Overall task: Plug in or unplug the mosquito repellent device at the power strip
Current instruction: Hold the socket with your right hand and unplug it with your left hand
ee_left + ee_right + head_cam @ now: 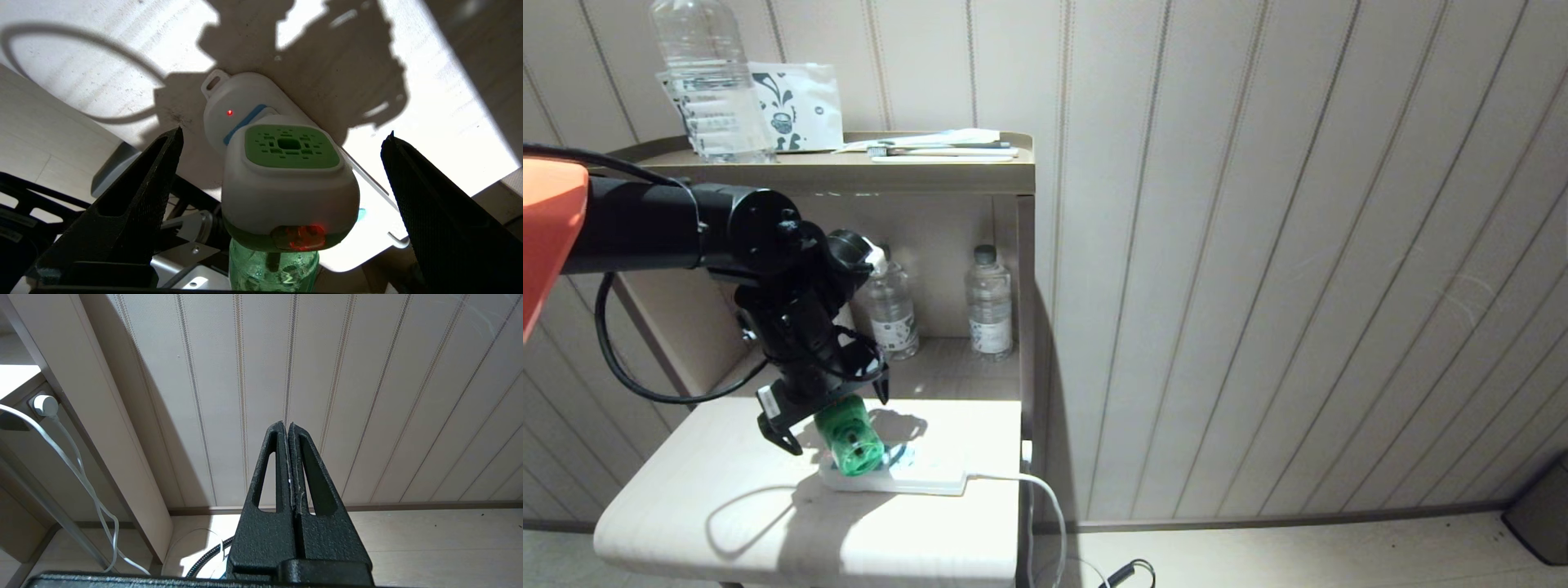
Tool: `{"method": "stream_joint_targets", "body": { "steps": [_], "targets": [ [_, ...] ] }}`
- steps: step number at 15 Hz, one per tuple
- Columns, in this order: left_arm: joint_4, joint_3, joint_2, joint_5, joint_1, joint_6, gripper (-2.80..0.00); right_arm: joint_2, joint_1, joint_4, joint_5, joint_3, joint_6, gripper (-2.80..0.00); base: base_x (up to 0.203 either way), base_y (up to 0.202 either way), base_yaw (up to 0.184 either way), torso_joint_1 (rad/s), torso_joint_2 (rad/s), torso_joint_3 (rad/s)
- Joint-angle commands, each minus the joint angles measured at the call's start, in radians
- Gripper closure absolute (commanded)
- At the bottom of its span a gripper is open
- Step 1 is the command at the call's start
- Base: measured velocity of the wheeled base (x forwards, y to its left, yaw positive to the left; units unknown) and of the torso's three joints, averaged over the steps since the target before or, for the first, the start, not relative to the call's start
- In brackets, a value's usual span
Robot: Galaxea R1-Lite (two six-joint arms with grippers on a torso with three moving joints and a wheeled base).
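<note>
I expect the power strip to drag along when I pull the mosquito repellent device, because the mosquito repellent device's red lamp (300, 238) is glowing above the loose power strip (920, 478).
The mosquito repellent device (849, 441) has a white head with a green vent plate, and a translucent green bottle (271, 269). It sits plugged into the power strip (915, 480), a white strip lying on the pale low table (727, 523). A red lamp glows on the device (286, 179), and a red dot shows on the strip's end (222, 110). My left gripper (836, 423) hangs over the device, open. Its black fingers (135, 196) stand either side of the head with a gap on each side. My right gripper (286, 424) is shut, empty, and faces the panelled wall.
Two water bottles (890, 310) (990, 302) stand in the shelf niche behind the table. A larger bottle (715, 82), a white packet (796, 106) and toothbrushes (931, 149) sit on top. The strip's white cable (1045, 498) drops off the table edge to a wall plug (44, 405).
</note>
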Motion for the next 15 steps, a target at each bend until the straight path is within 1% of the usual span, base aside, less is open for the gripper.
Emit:
{"method": "stream_joint_targets", "body": {
  "steps": [1, 3, 10, 11, 15],
  "targets": [
    [0.005, -0.001, 0.001, -0.001, -0.006, -0.006, -2.80, 0.001, 0.000, 0.000, 0.000, 0.000, 0.000, 0.00, 0.000, 0.000, 0.000, 0.000, 0.00, 0.000],
    [0.004, 0.005, 0.000, 0.000, -0.026, -0.007, -2.80, 0.000, 0.000, 0.000, 0.000, 0.000, 0.000, 0.00, 0.000, 0.000, 0.000, 0.000, 0.00, 0.000],
    [0.004, 0.001, 0.012, 0.006, -0.026, -0.006, -2.80, 0.001, 0.000, 0.000, 0.000, 0.000, 0.000, 0.00, 0.000, 0.000, 0.000, 0.000, 0.00, 0.000],
    [0.004, 0.001, 0.015, 0.006, -0.026, -0.006, 0.00, 0.000, 0.000, 0.000, 0.000, 0.000, 0.000, 0.00, 0.000, 0.000, 0.000, 0.000, 0.00, 0.000],
    [-0.002, -0.002, 0.024, 0.006, -0.026, -0.006, 0.00, 0.001, 0.000, 0.000, 0.000, 0.000, 0.000, 0.00, 0.000, 0.000, 0.000, 0.000, 0.00, 0.000]
  ]
}}
